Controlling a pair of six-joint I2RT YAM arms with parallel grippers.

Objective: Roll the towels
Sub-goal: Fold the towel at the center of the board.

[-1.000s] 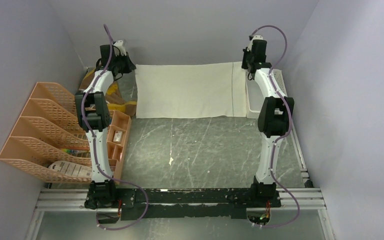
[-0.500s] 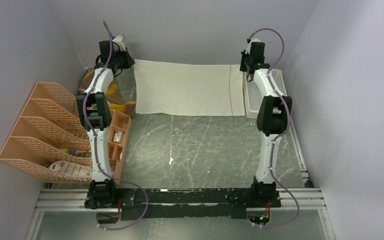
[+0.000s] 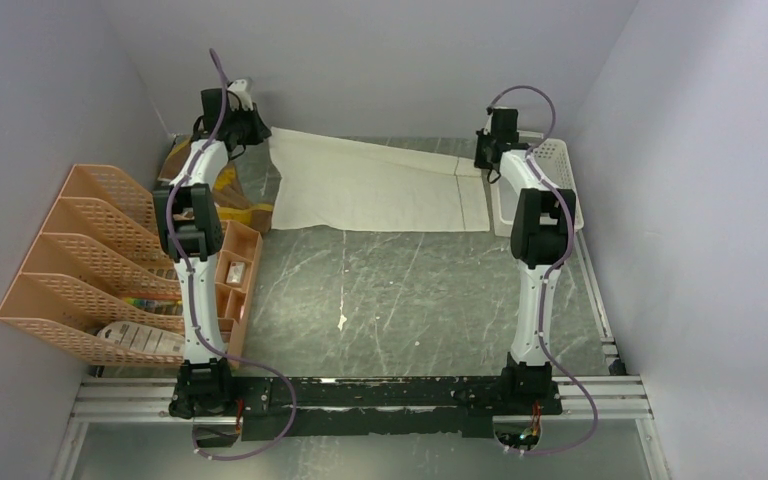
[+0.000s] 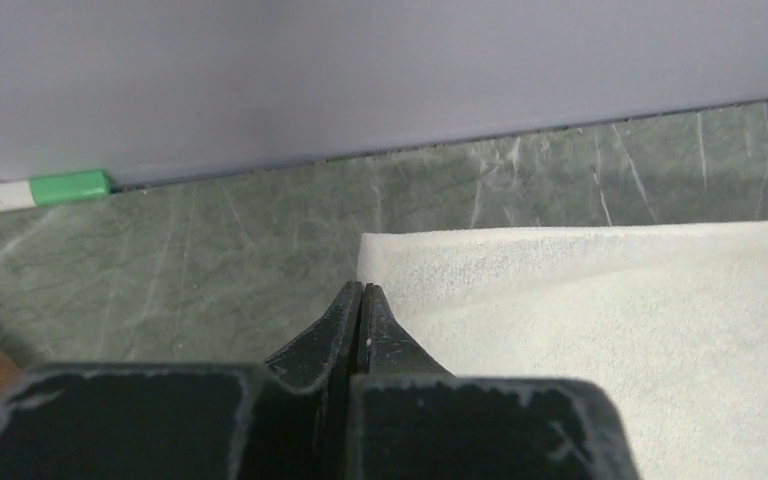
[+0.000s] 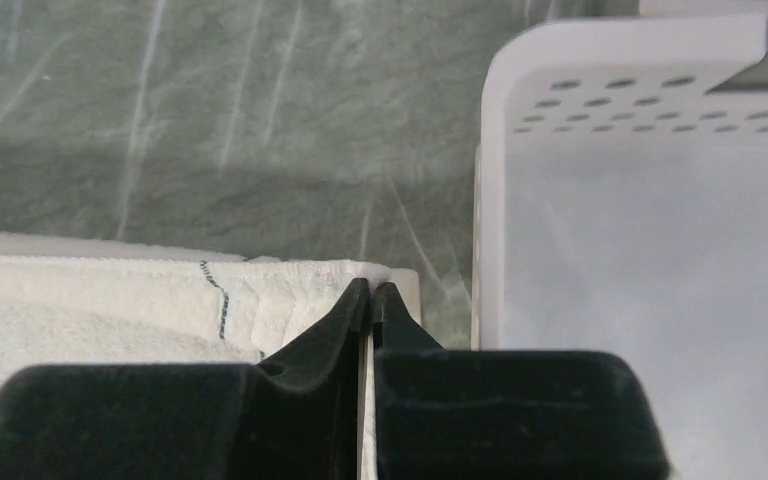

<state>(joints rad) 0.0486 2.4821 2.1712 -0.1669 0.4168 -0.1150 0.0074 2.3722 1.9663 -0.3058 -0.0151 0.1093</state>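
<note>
The towel's far edge (image 3: 375, 147) runs at a slant between my grippers. Next, I lift both corners and pull the towel straight before I fold it toward its near edge (image 3: 385, 230).
The cream-white towel (image 3: 375, 190) lies spread at the far middle of the table, its far edge slanting. My left gripper (image 3: 258, 128) is shut at the towel's far left corner (image 4: 580, 330), the fingertips (image 4: 360, 292) pinched together on the cloth edge. My right gripper (image 3: 482, 158) is shut on the far right corner (image 5: 290, 285), with white cloth showing between the fingers. The brown towel with mustard patches (image 3: 245, 208) lies crumpled at the far left, partly hidden behind the left arm.
A white slotted basket (image 3: 555, 170) stands just right of the right gripper and fills the right of the right wrist view (image 5: 640, 250). An orange mesh file rack (image 3: 90, 260) and a small orange compartment tray (image 3: 240, 270) stand at left. The back wall is close.
My right gripper has moved toward the near side and lower with the towel's far right corner, so the far edge now slants. The left gripper has barely moved.
</note>
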